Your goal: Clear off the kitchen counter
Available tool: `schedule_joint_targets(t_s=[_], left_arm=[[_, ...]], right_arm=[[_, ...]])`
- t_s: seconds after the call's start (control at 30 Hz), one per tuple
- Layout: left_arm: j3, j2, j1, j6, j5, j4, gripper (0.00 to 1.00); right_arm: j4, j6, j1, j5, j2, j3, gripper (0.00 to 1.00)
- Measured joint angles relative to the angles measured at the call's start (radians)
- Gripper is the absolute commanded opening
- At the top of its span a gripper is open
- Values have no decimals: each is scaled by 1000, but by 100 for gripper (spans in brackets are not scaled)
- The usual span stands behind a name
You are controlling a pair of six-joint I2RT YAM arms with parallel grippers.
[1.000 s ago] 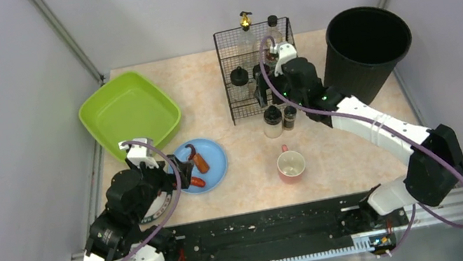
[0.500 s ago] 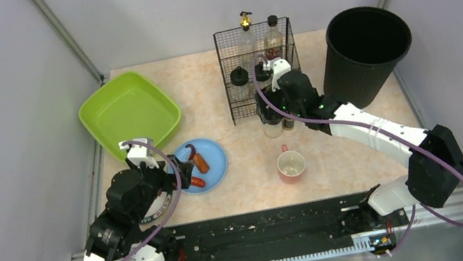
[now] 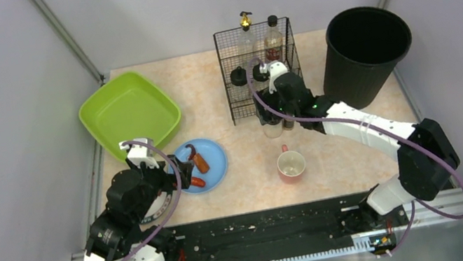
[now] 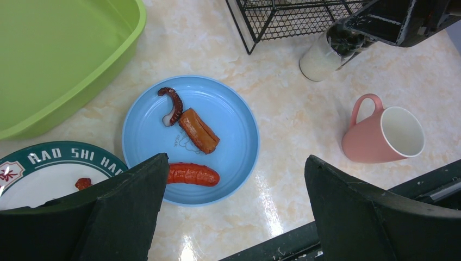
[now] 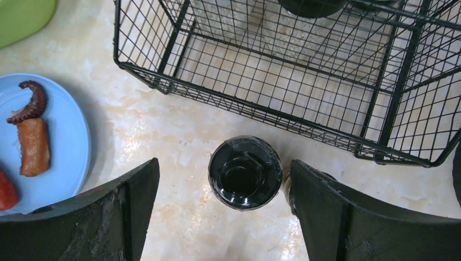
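The black cap [image 5: 244, 173] is below the gap between my right gripper's open fingers. I need to keep moving down to the jar [image 3: 273, 130] until the fingers are on either side of the cap, and then close them.
The beige-pink kitchen counter [image 3: 215, 90] bears a black-capped jar [image 5: 245, 172], a pink mug [image 3: 290, 164] and a blue plate [image 3: 213, 153] with two sausages and an octopus tentacle. My right gripper [image 3: 272, 108] is open and hangs straight over the jar. In the right wrist view [image 5: 224, 166] its fingers stand either side of the cap, apart from it. A second small bottle is mostly hidden behind the right finger. My left gripper [image 4: 236, 159] is open and empty above the blue plate's near edge [image 4: 234, 141], beside a green-rimmed white plate [image 4: 43, 182].
A black wire rack [image 3: 244, 96] with several bottles stands just behind the jar. A black bin [image 3: 363, 44] is at the back right and a lime-green tub [image 3: 129, 108] at the back left. A black rail [image 3: 266, 227] runs along the near edge.
My right gripper has moved down over the black-capped jar. The left arm has not moved.
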Motion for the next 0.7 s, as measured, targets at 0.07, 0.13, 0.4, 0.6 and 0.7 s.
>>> schedule_joint_targets(t_s=[0.07,0.13,0.4,0.6,0.7], left_arm=[[0,0,0,0,0,0,99],[0,0,0,0,0,0,99],[0,0,0,0,0,0,99],[0,0,0,0,0,0,99],[0,0,0,0,0,0,99]], right_arm=[[2,0,0,3,16,0,88],[6,0,0,6,27,0,88],[23,0,0,14,57,0,88],[25,0,0,18,95,0,87],[26,0,0,17,100,0,87]])
